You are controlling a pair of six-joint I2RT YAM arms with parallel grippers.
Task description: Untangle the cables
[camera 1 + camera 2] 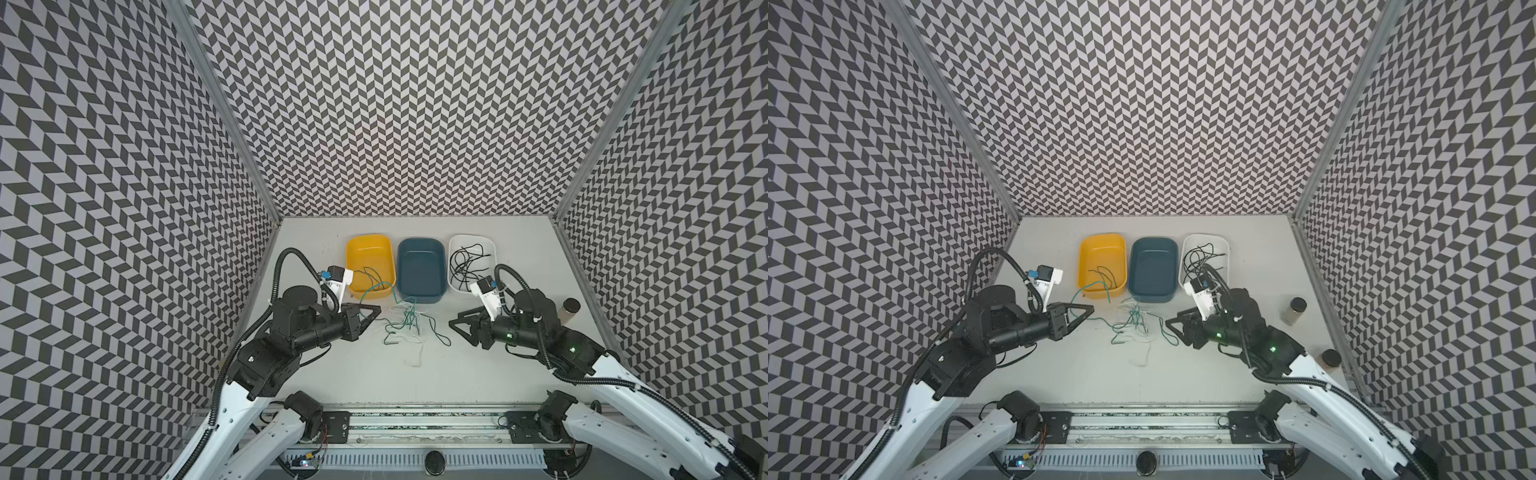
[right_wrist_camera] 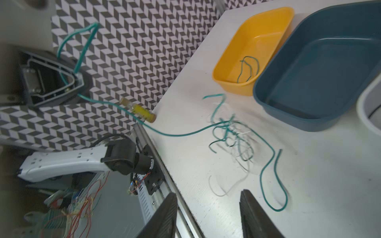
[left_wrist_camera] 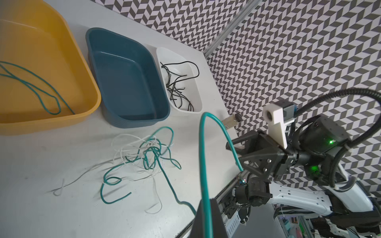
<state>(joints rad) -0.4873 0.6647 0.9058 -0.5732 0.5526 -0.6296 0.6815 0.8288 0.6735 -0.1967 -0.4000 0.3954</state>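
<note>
My right gripper should hold the tangle point(image 1: 410, 320) while my left gripper pulls, because the green cable in my left gripper runs into a loose knot of white cables point(image 3: 152, 152).
A tangle of green and white cables point(image 1: 405, 323) point(image 1: 1133, 322) lies on the table in front of the trays. My left gripper point(image 1: 378, 310) point(image 3: 207, 218) is shut on a green cable point(image 3: 202, 164), which arches up above the jaws and trails from them to the tangle point(image 3: 148, 152). My right gripper point(image 1: 451, 324) point(image 2: 208, 195) hovers open just right of the tangle point(image 2: 233, 134), with nothing between its fingers. One green cable point(image 1: 374, 276) lies in the yellow tray point(image 1: 370, 240). Black cables point(image 1: 465, 266) fill the white tray point(image 1: 473, 237).
The blue tray point(image 1: 419, 242) stands between the yellow and white ones, with no cable in it. A brown-capped bottle point(image 1: 570, 311) stands at the right table edge, and a second bottle point(image 1: 1329, 359) nearer the front. A yellow vial point(image 2: 138, 109) lies by the left wall.
</note>
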